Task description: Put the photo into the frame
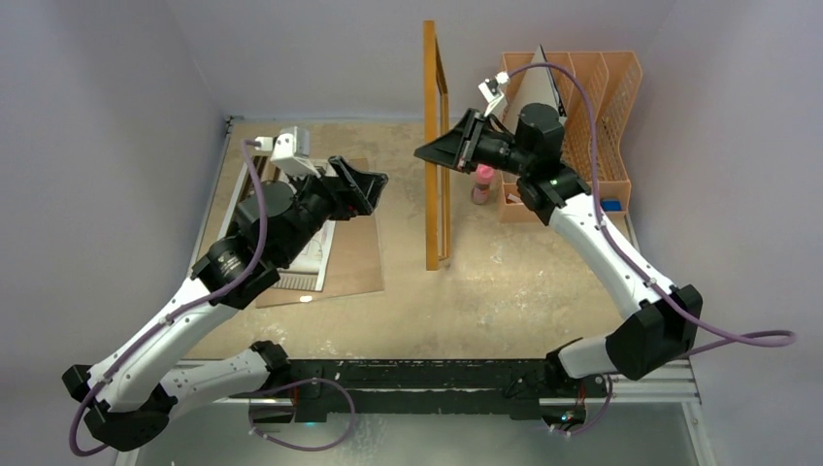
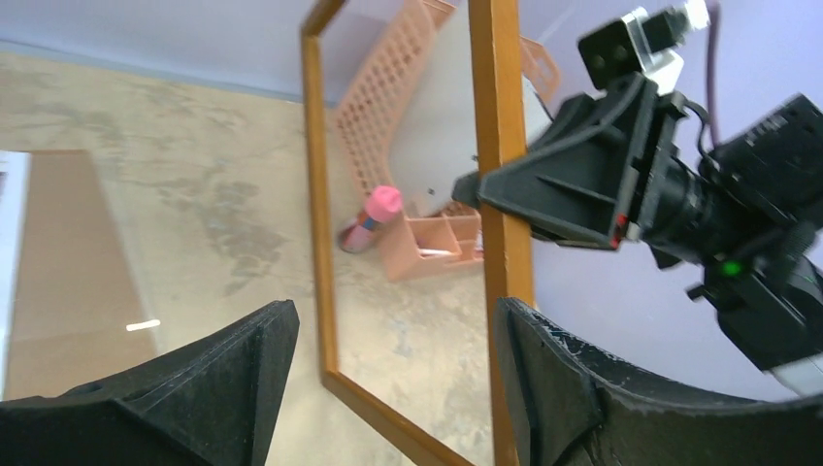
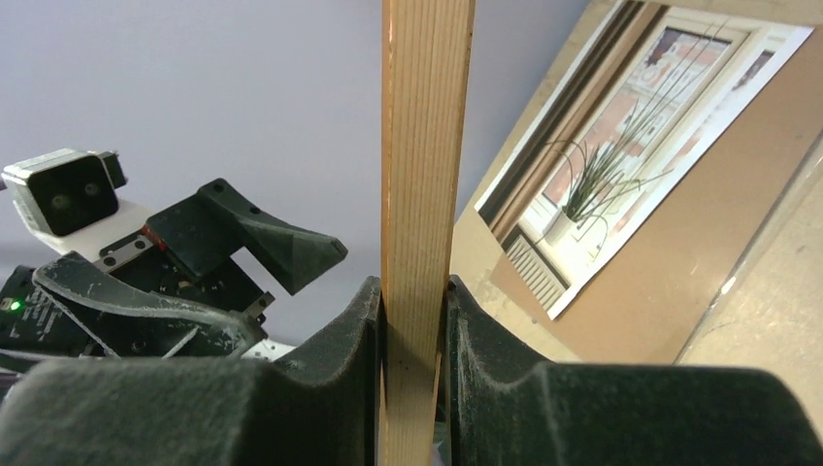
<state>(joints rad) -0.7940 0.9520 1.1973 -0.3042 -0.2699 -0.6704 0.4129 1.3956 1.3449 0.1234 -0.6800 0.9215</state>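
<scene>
The frame is standing upright on its edge (image 1: 432,228). My right gripper should first bring the held rail down toward the backing board (image 1: 361,260) and lay the frame flat.
The light wooden frame (image 1: 433,146) stands upright on its edge in the middle of the table. My right gripper (image 1: 439,153) is shut on its thin rail (image 3: 425,146), with a pad pressed against each side (image 3: 412,296). My left gripper (image 1: 364,189) is open and holds nothing, a short way left of the frame. In the left wrist view the frame (image 2: 505,97) rises ahead of the open jaws (image 2: 396,320). The photo (image 3: 621,165) of a spiky plant lies flat on the brown backing board (image 3: 699,243). From above, my left arm hides most of the photo (image 1: 312,254).
The backing board (image 1: 354,252) lies on the table's left half. An orange slotted rack (image 1: 592,116) stands at the back right, with a pink-capped bottle (image 1: 481,183) at its left side, just right of the frame. Pale walls close in on the table.
</scene>
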